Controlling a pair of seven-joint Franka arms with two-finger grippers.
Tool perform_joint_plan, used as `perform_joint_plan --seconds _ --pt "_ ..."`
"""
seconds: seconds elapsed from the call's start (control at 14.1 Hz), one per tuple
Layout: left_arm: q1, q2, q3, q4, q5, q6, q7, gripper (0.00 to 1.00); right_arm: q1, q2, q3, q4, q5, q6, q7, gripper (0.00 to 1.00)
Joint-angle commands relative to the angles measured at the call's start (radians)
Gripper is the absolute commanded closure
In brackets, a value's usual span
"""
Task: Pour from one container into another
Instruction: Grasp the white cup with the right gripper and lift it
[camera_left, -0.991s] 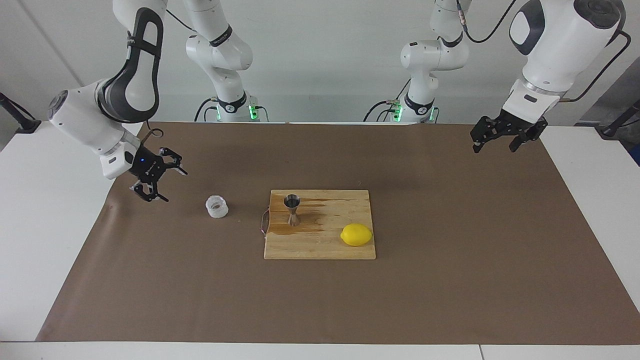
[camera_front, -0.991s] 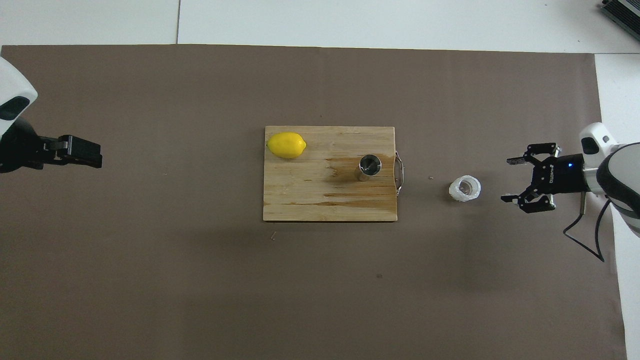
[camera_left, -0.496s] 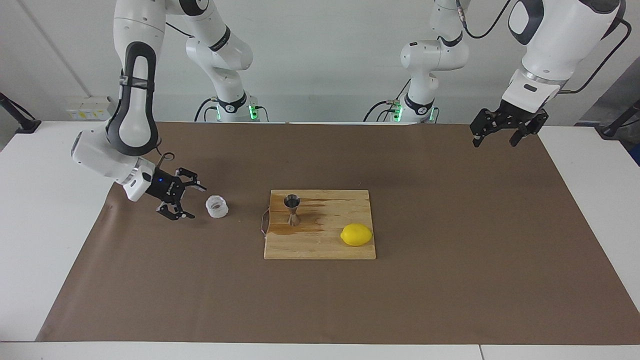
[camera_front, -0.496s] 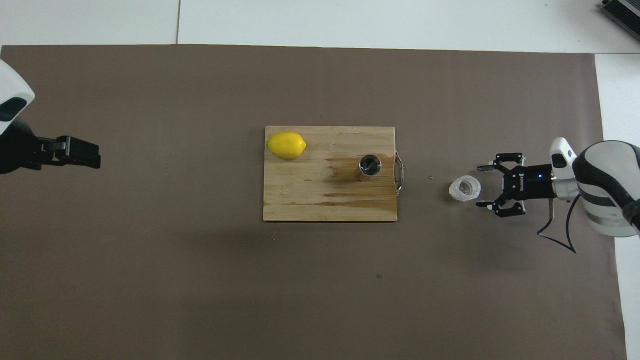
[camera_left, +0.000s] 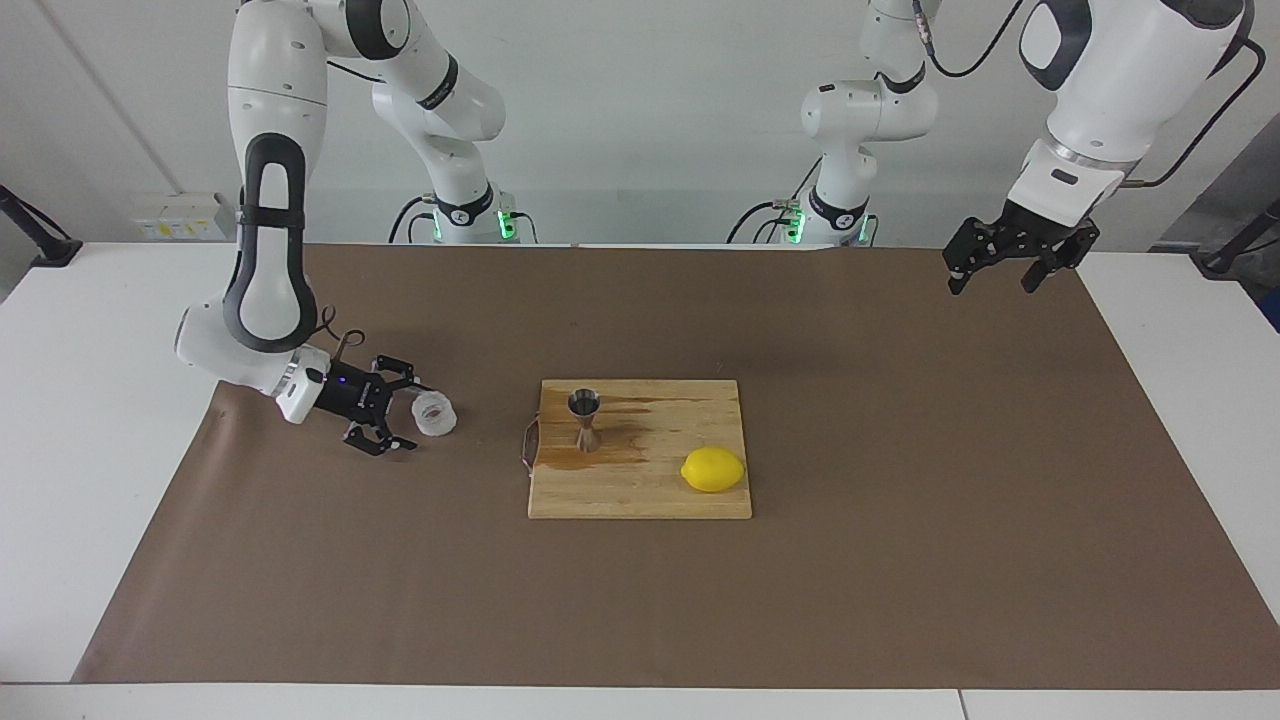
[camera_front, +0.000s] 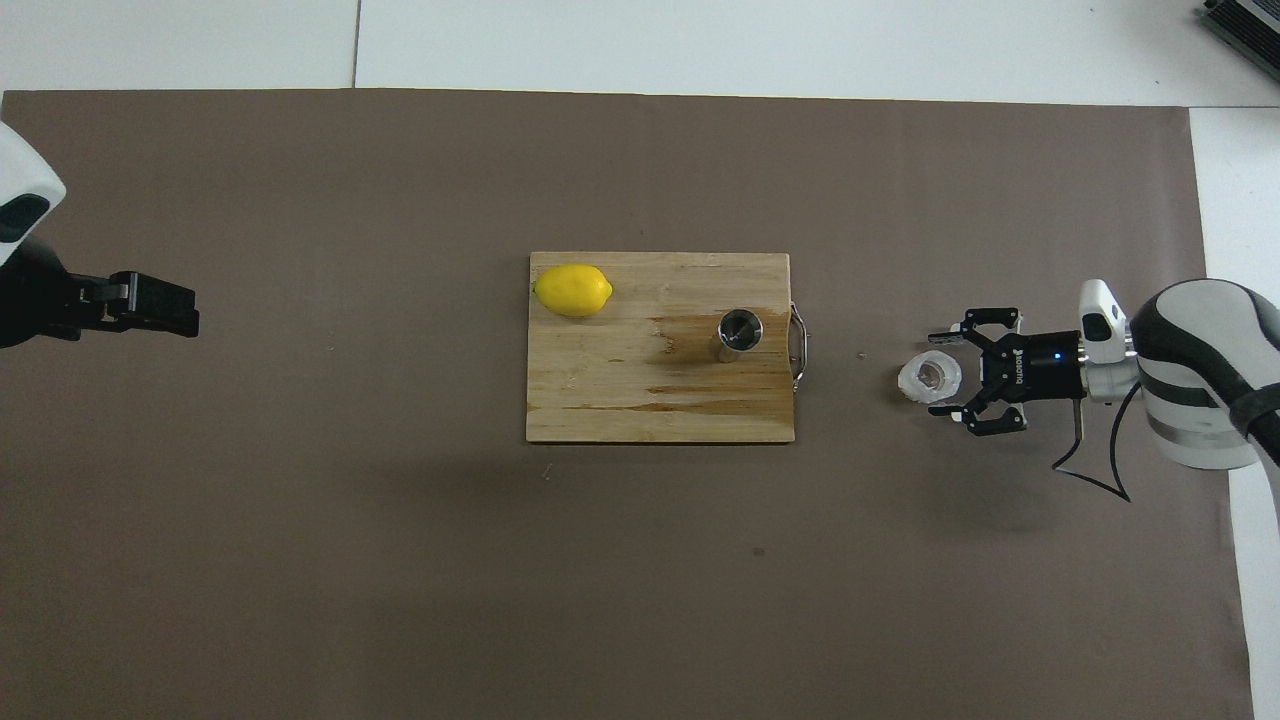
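Observation:
I see wet streaks (camera_front: 689, 340) already on the board around the jigger, so I expect some liquid from the cup (camera_front: 930, 377) to spill onto the board when I pour.
The small translucent ribbed cup (camera_left: 436, 414) (camera_front: 928, 377) stands on the brown mat toward the right arm's end of the table. My right gripper (camera_left: 412, 415) (camera_front: 944, 374) lies low and level beside it, open. One fingertip reaches along each side of the cup's edge; I cannot tell whether they touch it. The steel hourglass jigger (camera_left: 585, 422) (camera_front: 738, 332) stands upright on the wooden cutting board (camera_left: 640, 495) (camera_front: 620, 400), at the end nearest the cup. My left gripper (camera_left: 1003, 278) (camera_front: 160, 306) hangs open and empty, high over the mat's edge at the left arm's end, waiting.
A yellow lemon (camera_left: 713, 469) (camera_front: 572, 290) lies on the board's corner farthest from the robots, toward the left arm's end. The board has a metal handle (camera_front: 800, 347) facing the cup and wet streaks around the jigger. Brown mat covers the table.
My right gripper has come down and slid toward the cup, from well short of it to having its open fingers at the cup's sides. The left gripper has barely shifted.

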Motion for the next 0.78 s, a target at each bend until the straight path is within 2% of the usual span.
perform_joint_plan --seconds 0.0,0.28,0.35,0.42,0.5,0.57,0.71 --pt "0.004 -0.026 0.000 -0.028 0.009 -0.003 0.001 0.00 0.001 0.003 0.006 -0.006 0.027 -0.008 -0.043 0.00" --pt "0.004 -0.027 0.000 -0.028 0.009 -0.003 0.001 0.00 0.004 0.001 0.004 -0.014 0.027 0.001 -0.086 0.00" --pt "0.004 -0.027 0.000 -0.029 0.009 -0.003 0.001 0.00 0.004 0.001 0.006 -0.014 0.027 0.005 -0.099 0.13" --pt "0.004 -0.027 0.000 -0.028 0.009 -0.003 0.001 0.00 0.004 0.001 0.006 -0.014 0.027 0.005 -0.100 0.32" --pt "0.004 -0.026 0.000 -0.029 0.009 -0.003 0.002 0.00 0.009 0.001 0.006 -0.012 0.027 0.005 -0.100 0.45" --pt "0.004 -0.026 0.000 -0.028 0.009 -0.003 0.002 0.00 0.012 0.001 0.006 -0.012 0.027 0.004 -0.100 0.54" --pt "0.004 -0.026 0.000 -0.028 0.009 -0.003 0.001 0.00 0.015 0.001 0.006 -0.011 0.027 0.001 -0.098 0.60"
